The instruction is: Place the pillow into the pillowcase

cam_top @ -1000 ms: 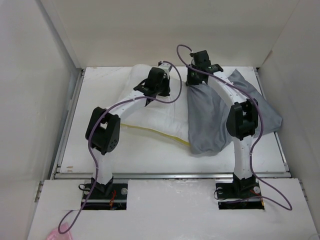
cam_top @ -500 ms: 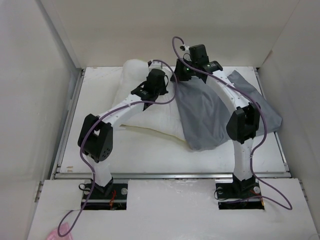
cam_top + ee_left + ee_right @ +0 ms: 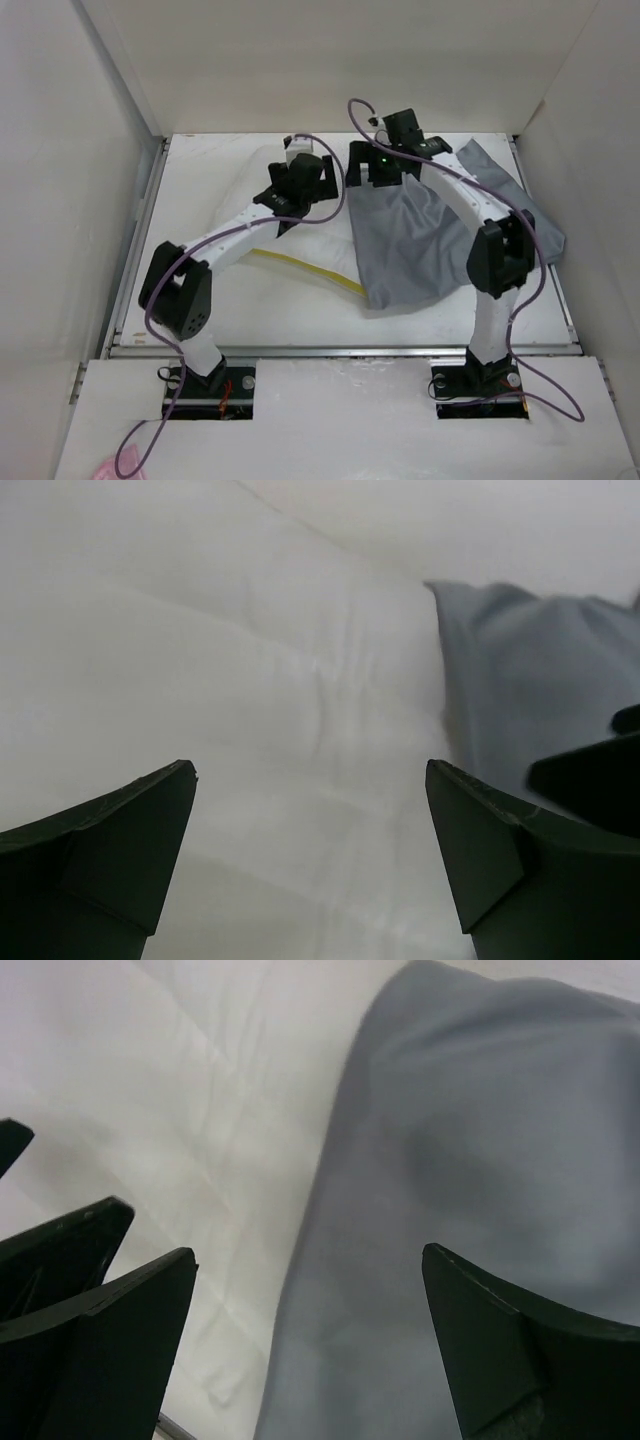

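Observation:
The pillow's yellow edge is only just inside the pillowcase's near corner [image 3: 369, 298], so next my left gripper takes hold of the pillow's near edge [image 3: 314, 268] while my right gripper pinches that corner.
The white pillow [image 3: 285, 235] lies at the table's middle left, its yellow edge strip [image 3: 310, 270] along the near side. The grey pillowcase [image 3: 420, 240] spreads to its right, and its left edge lies over the pillow's right end. My left gripper [image 3: 318, 185] hovers open over the pillow [image 3: 250, 680], with nothing between its fingers and the pillowcase [image 3: 540, 690] just to its right. My right gripper [image 3: 362, 168] is close beside it, open above the pillowcase's edge [image 3: 480, 1160] where it meets the pillow [image 3: 200, 1080]. Whether any of the pillow sits inside the sack is hidden.
White walls close in the table [image 3: 200, 310] on the left, back and right. A metal rail [image 3: 340, 350] runs along the near edge, just behind both arm bases. A purple cable [image 3: 330, 190] loops beside the left wrist.
Both grippers have opened and let go of the cloth. The pillowcase's left edge has shifted left over the pillow. The left arm's elbow has swung down and to the left.

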Available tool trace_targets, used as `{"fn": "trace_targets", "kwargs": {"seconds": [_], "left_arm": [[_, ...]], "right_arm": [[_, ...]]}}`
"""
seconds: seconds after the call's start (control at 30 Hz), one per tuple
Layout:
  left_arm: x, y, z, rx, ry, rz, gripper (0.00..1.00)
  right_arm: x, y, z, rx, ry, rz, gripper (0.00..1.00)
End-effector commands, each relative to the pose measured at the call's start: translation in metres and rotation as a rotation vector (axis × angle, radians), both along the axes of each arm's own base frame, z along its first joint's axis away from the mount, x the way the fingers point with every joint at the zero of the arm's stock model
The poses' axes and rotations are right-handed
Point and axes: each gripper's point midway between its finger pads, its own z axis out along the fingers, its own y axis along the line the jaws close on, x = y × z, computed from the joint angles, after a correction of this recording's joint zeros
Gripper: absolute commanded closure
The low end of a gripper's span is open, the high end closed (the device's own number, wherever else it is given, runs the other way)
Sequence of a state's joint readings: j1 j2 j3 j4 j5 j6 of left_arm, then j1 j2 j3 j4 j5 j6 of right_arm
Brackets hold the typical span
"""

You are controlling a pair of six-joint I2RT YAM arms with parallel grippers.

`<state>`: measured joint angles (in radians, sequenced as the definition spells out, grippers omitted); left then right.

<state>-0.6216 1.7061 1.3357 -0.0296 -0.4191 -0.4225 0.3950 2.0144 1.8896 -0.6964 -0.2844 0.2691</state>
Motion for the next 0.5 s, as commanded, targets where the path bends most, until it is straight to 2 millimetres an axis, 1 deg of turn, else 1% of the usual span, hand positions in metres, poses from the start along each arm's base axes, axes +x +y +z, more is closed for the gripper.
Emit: {"fn": "trace_targets", "kwargs": {"seconds": [0.0,0.03,0.07,0.1,0.13,0.17,0.2,0.23,0.27,0.3,0.33,0.4,0.43,0.47], "left_arm": [[-0.039,-0.002,0.044,0.003,-0.089,-0.135,0.0],[-0.058,-0.007,0.054,0.003,-0.106,-0.19,0.0],[-0.074,-0.004,0.031,0.034,-0.053,-0.216,0.0],[-0.091,-0.013,0.023,0.005,-0.013,-0.28,0.0],[-0.102,-0.014,0.025,-0.029,-0.003,-0.313,0.0],[-0.119,-0.018,0.004,-0.052,0.047,-0.348,0.0],[-0.133,-0.023,-0.004,-0.057,0.069,-0.395,0.0],[-0.143,-0.026,-0.009,-0.074,0.09,-0.415,0.0],[-0.155,-0.029,-0.015,-0.081,0.103,-0.432,0.0],[-0.162,-0.031,-0.023,-0.082,0.133,-0.447,0.0],[-0.168,-0.033,-0.022,-0.094,0.137,-0.46,0.0],[-0.176,-0.038,-0.026,-0.102,0.156,-0.495,0.0],[-0.176,-0.038,-0.026,-0.102,0.156,-0.495,0.0],[-0.183,-0.044,-0.027,-0.101,0.163,-0.545,0.0]], "right_arm": [[-0.014,-0.043,0.077,0.042,-0.166,-0.113,0.0],[-0.023,-0.046,0.075,0.048,-0.159,-0.121,0.0],[-0.037,-0.059,0.044,0.012,-0.103,-0.142,0.0],[-0.048,-0.062,0.039,0.015,-0.088,-0.151,0.0],[-0.064,-0.068,0.043,0.019,-0.097,-0.151,0.0],[-0.076,-0.072,0.032,0.008,-0.072,-0.15,0.0],[-0.097,-0.079,-0.001,-0.022,-0.001,-0.15,0.0],[-0.111,-0.084,-0.001,-0.021,-0.004,-0.15,0.0],[-0.123,-0.087,-0.012,-0.03,0.018,-0.137,0.0],[-0.135,-0.086,-0.022,-0.04,0.041,-0.123,0.0],[-0.151,-0.089,-0.042,-0.046,0.088,-0.111,0.0],[-0.163,-0.083,-0.051,-0.038,0.107,-0.065,0.0],[-0.163,-0.08,-0.053,-0.027,0.096,-0.044,0.0],[-0.163,-0.079,-0.06,-0.028,0.106,-0.028,0.0]]}}
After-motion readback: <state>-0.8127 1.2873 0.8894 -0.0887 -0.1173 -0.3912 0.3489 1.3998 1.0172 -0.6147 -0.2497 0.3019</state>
